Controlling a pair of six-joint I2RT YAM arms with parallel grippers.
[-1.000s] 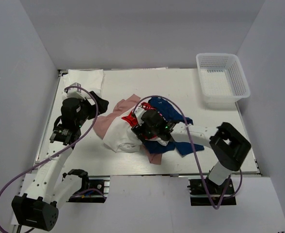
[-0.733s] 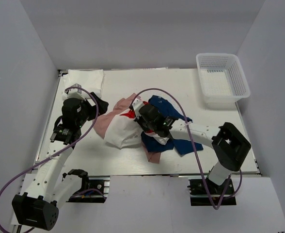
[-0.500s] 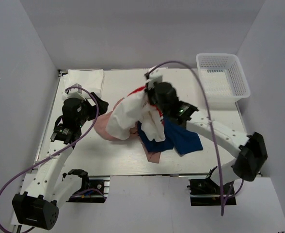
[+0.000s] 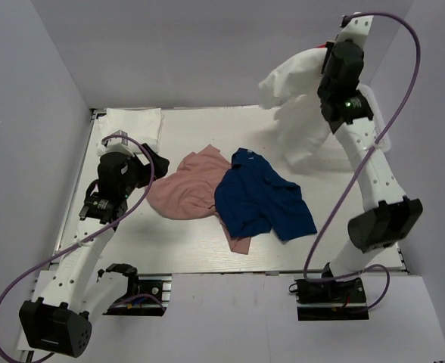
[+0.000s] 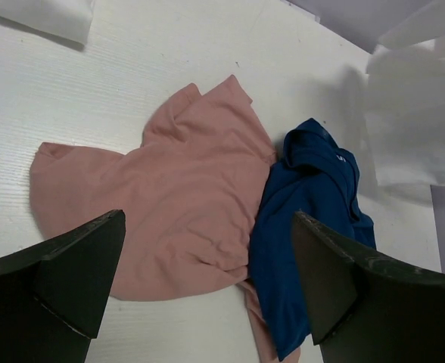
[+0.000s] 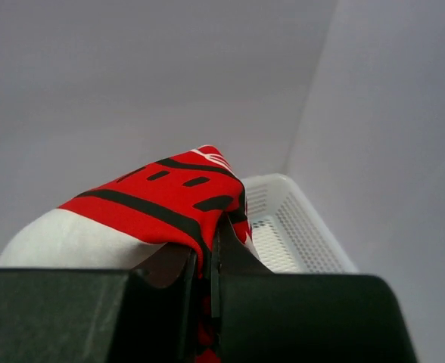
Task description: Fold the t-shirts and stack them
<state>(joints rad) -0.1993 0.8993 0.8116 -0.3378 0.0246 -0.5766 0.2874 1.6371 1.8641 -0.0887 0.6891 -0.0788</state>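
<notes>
The red print (image 6: 166, 185) is high above the white mesh basket's rim, so my right gripper should go on over the basket (image 6: 278, 240) before it lets go of the white t-shirt inside.
My right gripper (image 6: 213, 257) is shut on the white t-shirt with red print (image 6: 169, 203). It holds that t-shirt (image 4: 298, 106) high over the table's back right, and the cloth hangs loose below the right gripper (image 4: 327, 57). A dusty pink t-shirt (image 4: 186, 189) lies crumpled at mid-table, with a navy blue t-shirt (image 4: 260, 200) overlapping its right side. A plain white t-shirt (image 4: 132, 123) lies folded at the back left corner. My left gripper (image 5: 207, 280) hovers open over the pink t-shirt (image 5: 169, 204) and navy t-shirt (image 5: 306, 227), with nothing between its fingers.
The white mesh basket (image 6: 294, 227) stands at the back right, behind the hanging shirt. Grey walls close in the table on the left, back and right. The raised right arm (image 4: 370, 166) crosses the right side of the table.
My right gripper shut on the white red-print t-shirt in the pile and swung it up and to the back right, uncovering the pink and navy ones. The left arm stayed still.
</notes>
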